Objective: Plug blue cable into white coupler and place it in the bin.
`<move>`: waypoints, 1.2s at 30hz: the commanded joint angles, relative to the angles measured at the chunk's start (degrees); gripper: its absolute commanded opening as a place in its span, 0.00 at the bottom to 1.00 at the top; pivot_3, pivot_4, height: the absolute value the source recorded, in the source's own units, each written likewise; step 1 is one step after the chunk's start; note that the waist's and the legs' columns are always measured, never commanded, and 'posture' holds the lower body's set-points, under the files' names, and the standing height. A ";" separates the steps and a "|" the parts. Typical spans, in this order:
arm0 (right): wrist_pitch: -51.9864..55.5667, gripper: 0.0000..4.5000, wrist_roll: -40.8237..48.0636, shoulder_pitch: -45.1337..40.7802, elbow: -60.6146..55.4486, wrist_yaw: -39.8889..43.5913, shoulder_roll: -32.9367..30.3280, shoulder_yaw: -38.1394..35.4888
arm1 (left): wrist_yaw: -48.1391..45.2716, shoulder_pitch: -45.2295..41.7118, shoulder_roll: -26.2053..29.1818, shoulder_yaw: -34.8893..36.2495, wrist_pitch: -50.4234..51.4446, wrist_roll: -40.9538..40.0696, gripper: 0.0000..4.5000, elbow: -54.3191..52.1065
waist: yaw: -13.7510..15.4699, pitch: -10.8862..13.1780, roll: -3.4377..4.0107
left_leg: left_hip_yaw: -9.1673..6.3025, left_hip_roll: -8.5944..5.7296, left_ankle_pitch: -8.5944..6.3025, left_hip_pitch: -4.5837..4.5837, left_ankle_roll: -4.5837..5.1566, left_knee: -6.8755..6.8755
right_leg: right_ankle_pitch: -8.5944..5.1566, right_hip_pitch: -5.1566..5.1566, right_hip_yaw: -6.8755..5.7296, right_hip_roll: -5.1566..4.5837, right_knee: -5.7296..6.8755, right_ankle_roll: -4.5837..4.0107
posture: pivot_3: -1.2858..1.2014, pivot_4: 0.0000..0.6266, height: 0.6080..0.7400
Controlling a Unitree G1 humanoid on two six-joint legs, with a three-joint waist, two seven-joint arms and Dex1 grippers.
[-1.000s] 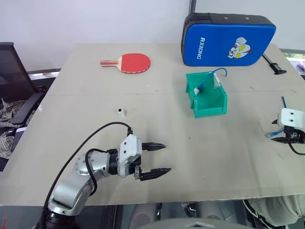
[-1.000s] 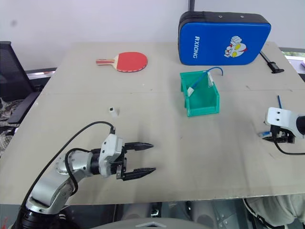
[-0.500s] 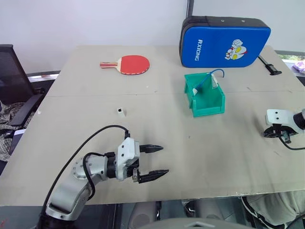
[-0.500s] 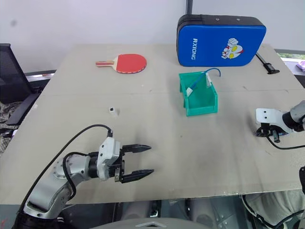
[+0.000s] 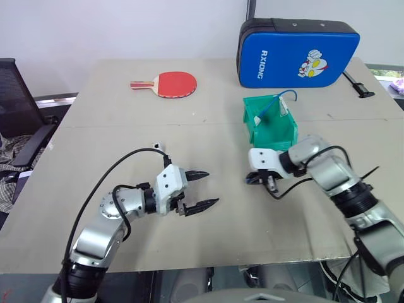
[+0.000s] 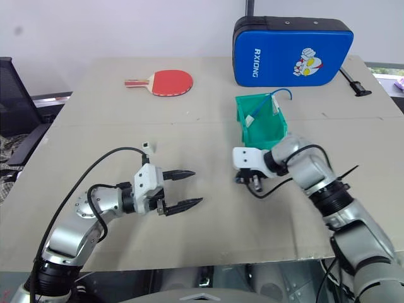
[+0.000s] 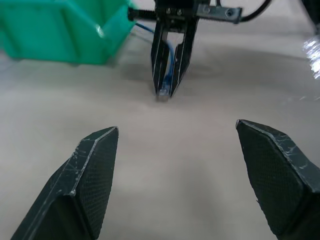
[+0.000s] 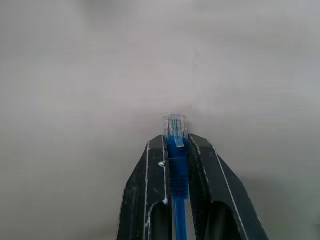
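The blue cable bends behind the robot's fingers in a smooth arc (image 7: 146,28), so it should stick out and hold its curve when the robot lifts the clear plug (image 7: 163,92).
My right gripper (image 8: 175,141) is shut on the blue cable (image 8: 177,170). The cable's clear plug (image 8: 174,124) pokes out past the fingertips. That gripper (image 5: 254,180) points down at the table just in front of the green bin (image 5: 252,121). The left wrist view looks straight at it (image 7: 167,92), with the blue cable (image 7: 170,67) between its fingers. My left gripper (image 5: 213,187) is open and holds nothing. It hovers over the table, left of the right gripper and facing it. The tiny white coupler (image 5: 158,146) lies on the table behind my left hand.
Another blue cable with a white piece (image 5: 281,104) leans inside the bin. A red paddle (image 5: 172,83) and a blue padded case (image 5: 300,53) sit at the far side. A black chair (image 5: 16,101) stands off the table's left edge.
My right arm has swung from the table's right edge to the middle, in front of the bin, carrying the blue cable. My left gripper has moved slightly forward, still open.
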 commanded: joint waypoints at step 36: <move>26.45 0.78 36.42 54.90 -62.35 -36.81 -0.68 -43.12 | -9.60 -29.99 -15.83 -17.47 -2.72 12.34 0.00 28.74 | 0.95 -0.11 -0.16 | -0.16 -0.14 0.00 -0.53 0.01 0.16 | -0.13 -0.34 0.09 0.16 0.00 0.24 | 0.52 0.24 0.93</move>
